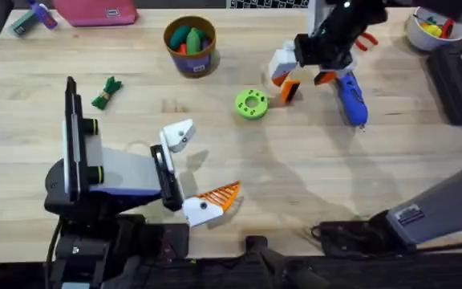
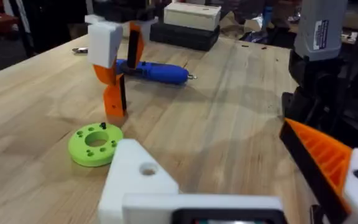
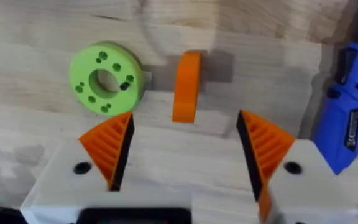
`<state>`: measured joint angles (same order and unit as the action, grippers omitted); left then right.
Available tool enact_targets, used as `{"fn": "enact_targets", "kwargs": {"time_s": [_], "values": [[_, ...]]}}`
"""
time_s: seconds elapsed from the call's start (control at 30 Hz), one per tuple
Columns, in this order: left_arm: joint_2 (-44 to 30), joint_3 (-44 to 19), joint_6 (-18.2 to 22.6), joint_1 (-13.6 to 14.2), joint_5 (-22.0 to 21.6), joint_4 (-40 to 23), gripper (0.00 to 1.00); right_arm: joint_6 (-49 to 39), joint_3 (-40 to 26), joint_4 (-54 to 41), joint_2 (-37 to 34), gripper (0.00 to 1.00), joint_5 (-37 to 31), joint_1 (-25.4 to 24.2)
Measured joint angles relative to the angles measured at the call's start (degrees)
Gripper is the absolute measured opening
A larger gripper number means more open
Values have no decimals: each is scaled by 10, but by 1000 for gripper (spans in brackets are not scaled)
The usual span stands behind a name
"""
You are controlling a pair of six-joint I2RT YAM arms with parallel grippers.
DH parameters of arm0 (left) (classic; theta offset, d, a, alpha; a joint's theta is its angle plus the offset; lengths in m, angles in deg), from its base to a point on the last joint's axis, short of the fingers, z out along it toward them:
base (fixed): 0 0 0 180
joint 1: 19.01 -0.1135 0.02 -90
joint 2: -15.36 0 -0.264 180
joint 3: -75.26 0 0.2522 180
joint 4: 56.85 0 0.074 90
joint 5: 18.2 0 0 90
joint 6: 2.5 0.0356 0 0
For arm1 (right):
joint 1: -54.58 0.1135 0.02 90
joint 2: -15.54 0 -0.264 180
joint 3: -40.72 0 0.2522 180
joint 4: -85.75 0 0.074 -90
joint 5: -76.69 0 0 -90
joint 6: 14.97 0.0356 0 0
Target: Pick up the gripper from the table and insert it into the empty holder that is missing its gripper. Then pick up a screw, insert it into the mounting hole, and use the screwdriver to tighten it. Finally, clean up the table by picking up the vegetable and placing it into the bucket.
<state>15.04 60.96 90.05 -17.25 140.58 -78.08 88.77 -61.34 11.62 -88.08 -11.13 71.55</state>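
Observation:
The orange gripper (image 1: pixel 289 91) will slide in and stay seated before the screw when I push it, because the empty white holder (image 1: pixel 180 134) has an open end.
The orange gripper piece (image 1: pixel 289 91) (image 3: pixel 186 85) (image 2: pixel 114 102) stands on edge on the table beside a green ring (image 1: pixel 251 104). My right gripper (image 1: pixel 301 78) (image 3: pixel 185 121) hovers just over the piece, open, its orange pads either side and not touching it. The blue screwdriver (image 1: pixel 350 96) (image 3: pixel 347 115) (image 2: pixel 154 71) lies just right of it. My left gripper (image 1: pixel 203 164) (image 2: pixel 210 143) is open near the front; one finger is the bare white holder (image 1: pixel 179 135) (image 2: pixel 135 180) with a dark hole. The green cord bundle (image 1: pixel 107 92) lies at the left. The bucket (image 1: pixel 190 56) stands at the back.
The green ring (image 3: pixel 106 78) (image 2: pixel 95 144) carries a small dark bit on its top. A white bowl (image 1: pixel 414 32) sits at the back right corner, a pink pouch (image 1: pixel 95 10) at the back left. Toy pieces fill the bucket.

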Motion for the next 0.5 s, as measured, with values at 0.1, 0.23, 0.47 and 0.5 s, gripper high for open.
{"fn": "enact_targets", "kwargs": {"time_s": [0.1,0.23,0.47,0.5], "values": [[0,0,0,0,0,0,988,0,0,8,-18,915,-8,0],[0,0,0,0,0,0,987,0,0,14,-40,889,-25,0],[0,0,0,0,0,0,988,0,0,32,-53,794,-40,2],[0,0,0,0,0,0,987,0,0,33,-53,777,-41,3]]}}
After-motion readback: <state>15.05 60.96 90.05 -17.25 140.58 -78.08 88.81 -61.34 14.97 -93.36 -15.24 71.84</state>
